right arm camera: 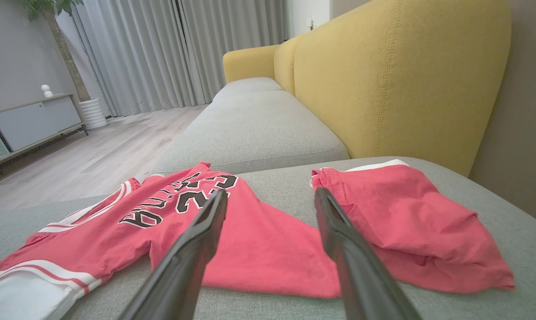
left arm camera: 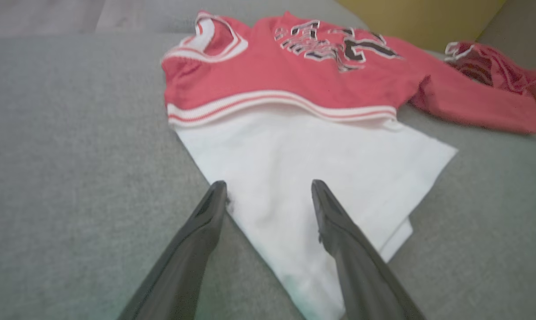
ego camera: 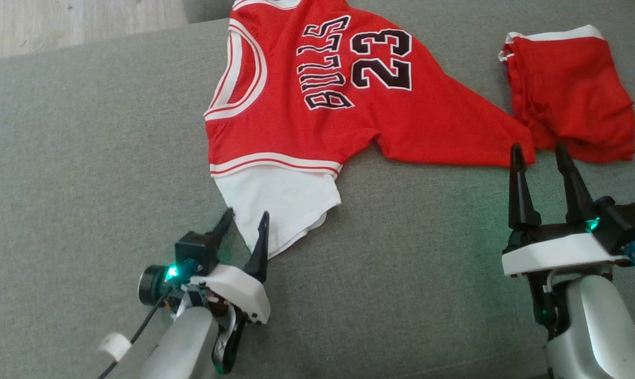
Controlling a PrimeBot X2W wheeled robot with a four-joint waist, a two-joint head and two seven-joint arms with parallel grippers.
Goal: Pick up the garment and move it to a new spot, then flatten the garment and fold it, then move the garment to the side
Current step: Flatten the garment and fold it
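My grippers will lift the corners of the red jersey's near edge [ego camera: 444, 161] and pull them apart, and that edge should draw straight, because it bends in at a slack notch [ego camera: 376, 137].
The garment [ego camera: 317, 100] is a red jersey with black "BULLS 23" lettering and a white sleeve [ego camera: 280, 202], spread on the grey sofa cushion [ego camera: 86, 158]. It also lies ahead in the left wrist view, garment [left arm camera: 294, 75], and in the right wrist view, garment [right arm camera: 161, 222]. My left gripper [ego camera: 246, 218] is open, its fingers straddling the corner of the white sleeve [left arm camera: 303, 178]. My right gripper [ego camera: 539, 150] is open just short of the jersey's lower red corner, with nothing between its fingers.
Red shorts [ego camera: 570, 89] lie at the right, touching the jersey's corner. A yellow sofa backrest [right arm camera: 396, 75] rises behind them. Wooden floor [ego camera: 59, 21] runs beyond the cushion's far left edge. Bare cushion spreads left of the jersey and in front of it.
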